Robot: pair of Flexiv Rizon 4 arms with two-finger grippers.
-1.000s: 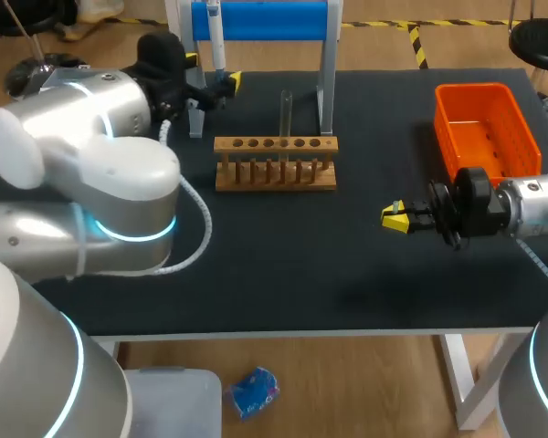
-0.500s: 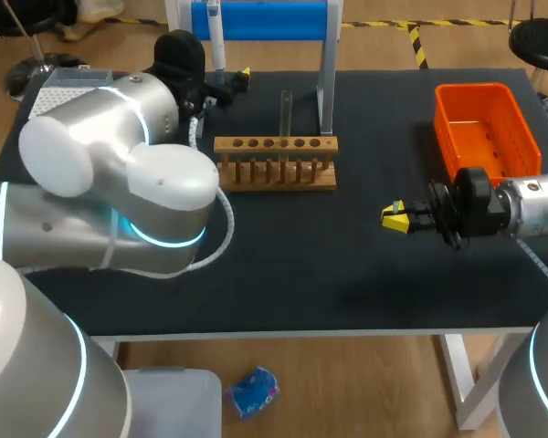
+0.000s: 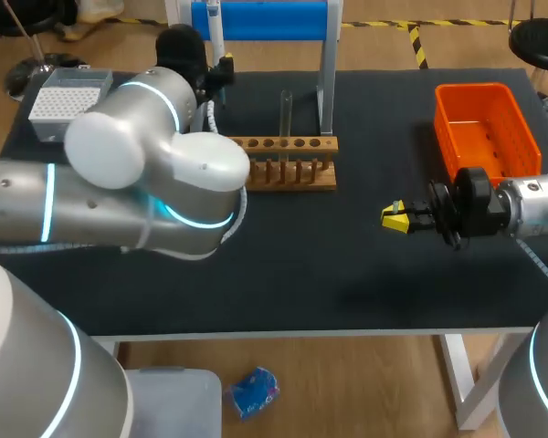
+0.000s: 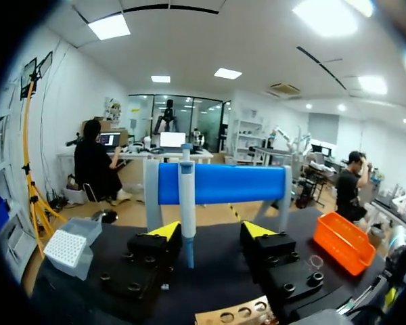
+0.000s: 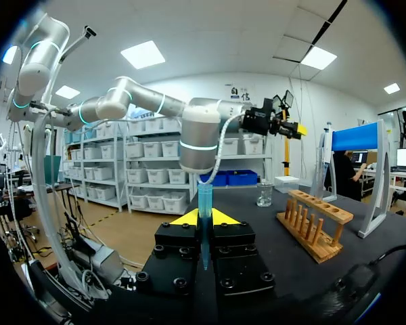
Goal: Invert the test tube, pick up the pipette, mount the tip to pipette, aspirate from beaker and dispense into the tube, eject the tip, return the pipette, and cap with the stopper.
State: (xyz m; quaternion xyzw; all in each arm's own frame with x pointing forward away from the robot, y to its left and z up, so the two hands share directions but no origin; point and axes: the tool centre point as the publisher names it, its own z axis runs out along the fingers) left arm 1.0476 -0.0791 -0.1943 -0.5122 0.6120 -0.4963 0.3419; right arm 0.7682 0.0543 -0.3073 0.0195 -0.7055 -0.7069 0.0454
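When I lift the white pipette [image 4: 187,193], it should come free and leave the stand in place: the pipette's shaft [image 4: 189,249] hangs clear below the blue bar.
The white and blue pipette [image 3: 216,32] [image 4: 187,203] hangs on the blue-barred stand [image 3: 260,20]. My left gripper [image 3: 221,71] [image 4: 210,233] is open around its lower shaft, which lies close against one finger and clear of the other. A glass test tube [image 3: 286,109] stands upright in the wooden rack [image 3: 283,169]. Out over the table's right half, my right gripper [image 3: 395,217] [image 5: 204,218] is shut on a slim blue piece [image 5: 204,200], seemingly the pipette tip. In the head view my left arm hides the beaker [image 5: 264,193].
A white tip box [image 3: 68,96] [image 4: 66,247] sits at the back left corner. An orange bin [image 3: 487,128] [image 4: 344,240] stands at the back right. My bulky left arm [image 3: 155,182] hangs over the table's left half.
My left arm has swung right and back, bringing its gripper around the hanging pipette, and the fingers have drawn closer together. The right arm and its blue piece have stayed put.
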